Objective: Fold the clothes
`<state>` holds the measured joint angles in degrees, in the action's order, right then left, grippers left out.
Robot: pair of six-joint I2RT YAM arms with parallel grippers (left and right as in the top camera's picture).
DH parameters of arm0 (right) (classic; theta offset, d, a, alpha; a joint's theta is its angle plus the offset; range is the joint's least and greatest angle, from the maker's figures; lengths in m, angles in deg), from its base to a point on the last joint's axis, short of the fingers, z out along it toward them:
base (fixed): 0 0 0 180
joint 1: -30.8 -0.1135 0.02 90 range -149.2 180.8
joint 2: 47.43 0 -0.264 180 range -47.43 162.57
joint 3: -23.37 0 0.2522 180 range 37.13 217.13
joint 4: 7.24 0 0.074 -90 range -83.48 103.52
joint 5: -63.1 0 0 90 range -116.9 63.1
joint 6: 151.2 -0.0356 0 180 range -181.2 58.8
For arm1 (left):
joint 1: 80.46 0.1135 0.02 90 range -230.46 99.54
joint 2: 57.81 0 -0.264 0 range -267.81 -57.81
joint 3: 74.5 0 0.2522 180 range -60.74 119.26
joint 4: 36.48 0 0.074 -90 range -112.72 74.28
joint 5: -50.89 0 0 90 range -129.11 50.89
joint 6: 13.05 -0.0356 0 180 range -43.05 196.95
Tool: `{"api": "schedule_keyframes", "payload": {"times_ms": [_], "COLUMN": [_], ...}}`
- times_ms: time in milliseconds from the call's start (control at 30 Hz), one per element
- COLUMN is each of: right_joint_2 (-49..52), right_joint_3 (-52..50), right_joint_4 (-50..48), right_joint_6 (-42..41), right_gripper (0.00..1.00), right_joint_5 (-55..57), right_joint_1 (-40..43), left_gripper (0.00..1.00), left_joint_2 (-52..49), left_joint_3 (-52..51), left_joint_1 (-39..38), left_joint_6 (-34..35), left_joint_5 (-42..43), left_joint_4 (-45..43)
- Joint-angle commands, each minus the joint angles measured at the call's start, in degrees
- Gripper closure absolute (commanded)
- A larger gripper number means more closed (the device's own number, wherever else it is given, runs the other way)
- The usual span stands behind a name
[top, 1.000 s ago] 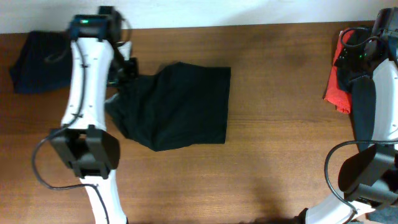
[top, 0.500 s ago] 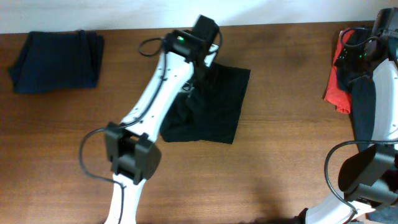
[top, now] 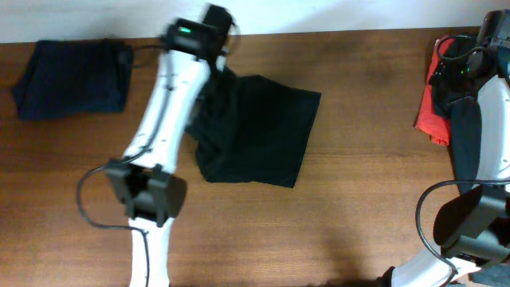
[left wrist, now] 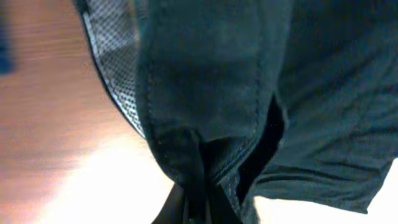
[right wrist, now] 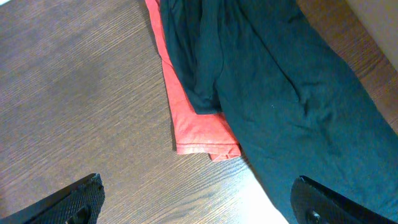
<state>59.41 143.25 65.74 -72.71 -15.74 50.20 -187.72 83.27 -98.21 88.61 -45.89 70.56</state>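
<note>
The black garment's held side (top: 213, 135) hangs in a bunch next to the garment's flat part, so the robot's left gripper should fold that side over the flat part (top: 280, 131) before it stacks the garment.
A black shorts-like garment (top: 263, 131) lies on the table's middle, its left part bunched and lifted. My left gripper (top: 217, 60) is at its top left corner and is shut on a fold of the black garment (left wrist: 199, 193), which hangs in front of the left wrist camera with a mesh lining showing. A folded navy garment (top: 73, 78) lies at the far left. A red garment (top: 431, 112) lies at the right edge, with a dark one (right wrist: 280, 93) lying over it in the right wrist view. My right gripper (right wrist: 196, 202) is open above the wood beside the red garment (right wrist: 199, 134).
The brown wooden table (top: 366, 191) runs the width of the view, with a white wall strip along the far edge. The left arm's white links cross the table's left half, over the black garment's left side.
My left gripper has swung back to the left, pulling the held edge of the black garment with it and bunching it at the left. The right arm has not moved.
</note>
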Motion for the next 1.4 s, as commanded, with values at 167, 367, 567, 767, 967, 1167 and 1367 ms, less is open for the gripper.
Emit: {"api": "schedule_keyframes", "payload": {"times_ms": [167,367,567,767,967,1167,1367], "right_joint_2": [-0.39,-0.39,-0.39,-0.39,-0.39,-0.39,-0.39], "right_joint_3": [0.55,0.55,0.55,0.55,0.55,0.55,0.55], "right_joint_4": [-0.04,-0.04,-0.04,-0.04,-0.04,-0.04,-0.04], "right_joint_6": [0.33,0.33,0.33,0.33,0.33,0.33,0.33], "right_gripper": [0.01,0.01,0.01,0.01,0.01,0.01,0.01], "right_joint_5": [0.94,0.94,0.94,0.94,0.94,0.94,0.94], "right_joint_1": [-0.24,-0.24,-0.24,-0.24,-0.24,-0.24,-0.24], "left_gripper": [1.00,1.00,1.00,0.99,1.00,0.99,1.00], "left_joint_2": [10.67,15.34,15.39,15.39,15.30,15.56,15.47], "left_joint_3": [3.69,3.63,-3.28,-12.85,-20.59,-20.33,-20.48], "left_joint_1": [10.60,14.23,16.44,16.59,16.52,13.25,7.91], "left_joint_6": [1.20,1.81,2.12,2.64,2.64,2.64,2.67], "left_joint_5": [-4.90,-8.70,-8.70,-11.47,-10.95,-6.25,5.20], "left_joint_4": [3.45,3.45,3.45,-2.36,-12.41,-13.35,-14.88]}}
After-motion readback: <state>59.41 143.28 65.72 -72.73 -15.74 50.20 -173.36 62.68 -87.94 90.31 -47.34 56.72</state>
